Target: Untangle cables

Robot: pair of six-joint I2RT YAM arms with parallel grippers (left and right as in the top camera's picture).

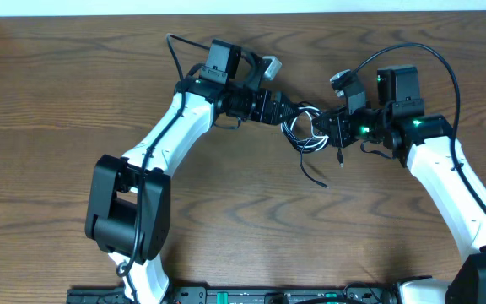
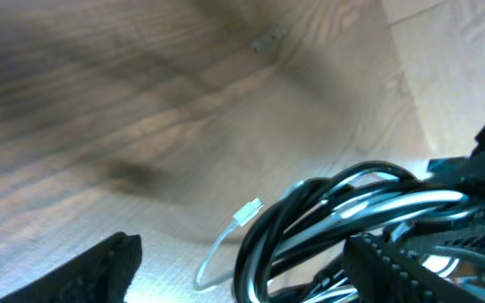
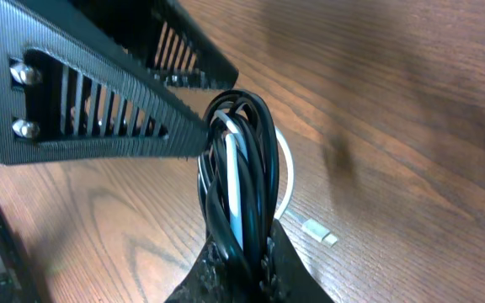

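Note:
I should hold the bundle with my left gripper while my right gripper opens and backs away, because my right gripper is still squeezing the black and white loops (image 1: 297, 140) together.
The cables (image 1: 304, 135), one black and one white, are held looped together in a small bundle above the middle of the table, between both arms. My right gripper (image 3: 244, 263) is shut on the black and white loops (image 3: 241, 160), which rise straight up from its fingers. My left gripper (image 2: 251, 271) is open, and the bundle (image 2: 335, 210) sits between its fingers, nearer the right finger (image 2: 402, 265). A white plug end (image 2: 248, 211) on a thin white loop hangs beside the bundle. A black tail (image 1: 314, 176) trails toward the front.
The ribbed finger of the left gripper (image 3: 99, 109) stands close against the bundle in the right wrist view. Both white arms (image 1: 180, 127) (image 1: 445, 169) reach in from the front corners. The wooden table (image 1: 251, 228) ends at a pale wall along the back.

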